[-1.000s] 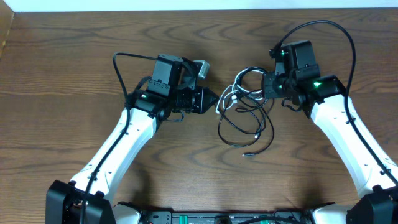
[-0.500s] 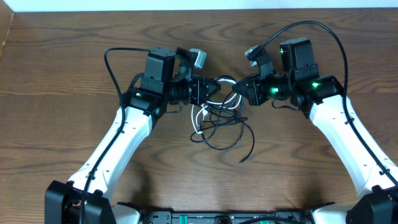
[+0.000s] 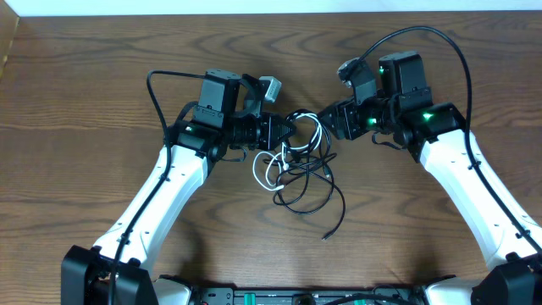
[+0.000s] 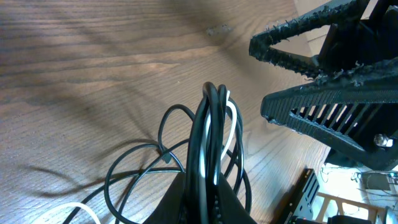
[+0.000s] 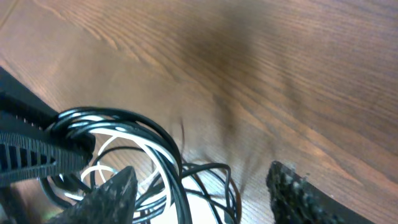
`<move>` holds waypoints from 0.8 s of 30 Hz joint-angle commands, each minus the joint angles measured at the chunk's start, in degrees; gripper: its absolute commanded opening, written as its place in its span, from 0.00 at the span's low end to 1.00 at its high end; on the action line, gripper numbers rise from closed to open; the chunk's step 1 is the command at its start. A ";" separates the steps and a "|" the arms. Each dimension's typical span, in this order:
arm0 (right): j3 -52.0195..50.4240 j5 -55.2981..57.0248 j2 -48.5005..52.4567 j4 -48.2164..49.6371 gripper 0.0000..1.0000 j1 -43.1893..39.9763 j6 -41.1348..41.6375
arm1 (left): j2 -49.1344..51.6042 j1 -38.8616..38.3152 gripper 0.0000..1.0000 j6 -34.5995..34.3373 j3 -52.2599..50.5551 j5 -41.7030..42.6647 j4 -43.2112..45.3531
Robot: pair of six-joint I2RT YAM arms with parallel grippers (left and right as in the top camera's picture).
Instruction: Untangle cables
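Note:
My left gripper is holding black and white strands of cable together on top of the bundle. So it should lower the bundle, open and pull out just a black piece of cable.
The cables are one tangled bundle in the middle of the table. The black cable sags in loops toward the front, its plug end lying loose. The white cable loops on the left of the tangle. My left gripper is shut on the top of the bundle, with black strands and the white strand rising from between its fingers. My right gripper stands open just right of the bundle. Cable loops hang between its spread fingers, not gripped.
The brown wooden table lies all round the tangle. Thick black wires arch over each arm. The two grippers face each other, only a few centimetres apart; the right one's fingers fill the upper right of the left wrist view.
The right gripper carried the bundle left to the left gripper, which shut on it. The right gripper has now opened and let go, and the loops hang further left.

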 commanded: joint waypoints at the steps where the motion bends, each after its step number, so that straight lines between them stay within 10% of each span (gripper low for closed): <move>1: 0.37 0.59 -0.42 0.02 0.73 -0.52 -5.88 | 0.15 0.26 0.08 1.16 1.01 0.50 -0.09; 6: 0.37 -0.02 -0.28 -0.02 0.95 1.11 -22.38 | 0.13 0.13 0.08 5.70 1.01 -3.85 -6.95; 13: 0.37 -6.51 -0.28 0.94 0.94 3.48 -25.64 | -0.46 0.11 0.08 13.90 1.01 14.75 -6.69; 18: 0.37 -10.54 -0.28 0.63 0.66 3.45 -24.98 | -0.46 0.11 0.08 14.12 1.01 14.71 -6.12; 21: 0.37 -12.15 -0.28 0.61 0.25 3.45 -23.34 | -0.46 0.11 0.08 14.12 1.01 14.69 -5.38; 24: 0.37 -16.24 -0.28 0.33 0.26 3.45 -23.23 | -0.46 0.13 0.08 14.19 1.01 13.42 -5.03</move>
